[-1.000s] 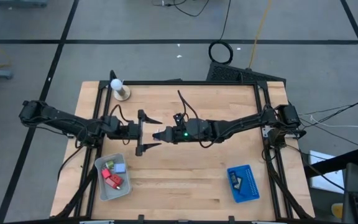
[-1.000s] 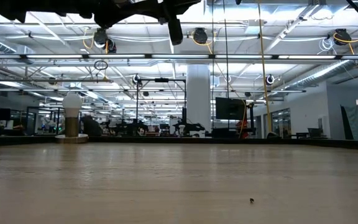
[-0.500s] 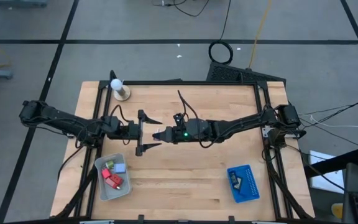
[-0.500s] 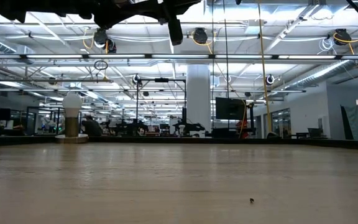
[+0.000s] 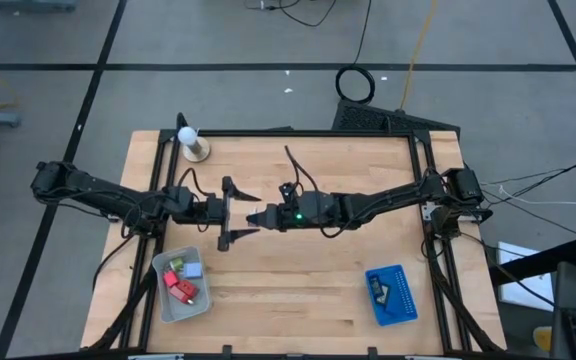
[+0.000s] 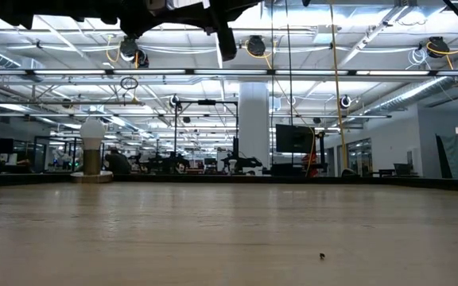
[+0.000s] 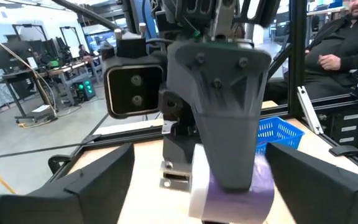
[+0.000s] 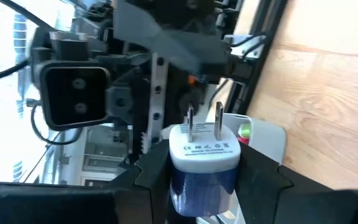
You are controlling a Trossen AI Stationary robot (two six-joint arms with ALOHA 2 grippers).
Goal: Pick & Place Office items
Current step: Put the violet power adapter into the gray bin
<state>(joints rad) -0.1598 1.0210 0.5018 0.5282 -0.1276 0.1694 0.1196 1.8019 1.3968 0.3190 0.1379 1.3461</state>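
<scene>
My left gripper should take the adapter and carry it to the grey tray, because my right gripper is holding the plug adapter but the tray is nearer my left gripper.
My right gripper reaches in from the table's right above the middle of the table and is shut on a small plug adapter with a white pronged face and a blue-purple body. My left gripper faces it from the left, wide open. Its two fingers stand on either side of the adapter without touching it. Red, light-blue and green-white pieces lie in the grey tray. A dark piece lies in the blue tray. My right gripper pinches the adapter's blue-purple body between its two fingers, one on each side. It comes level from the table's right. The white face with the two metal prongs points sideways, toward the table's far side. The adapter is lifted clear of the table.
A white ball on a wooden base stands near the far left corner. The grey tray sits at the near left, the blue tray at the near right. A black frame borders the table. A person sits beyond the table.
</scene>
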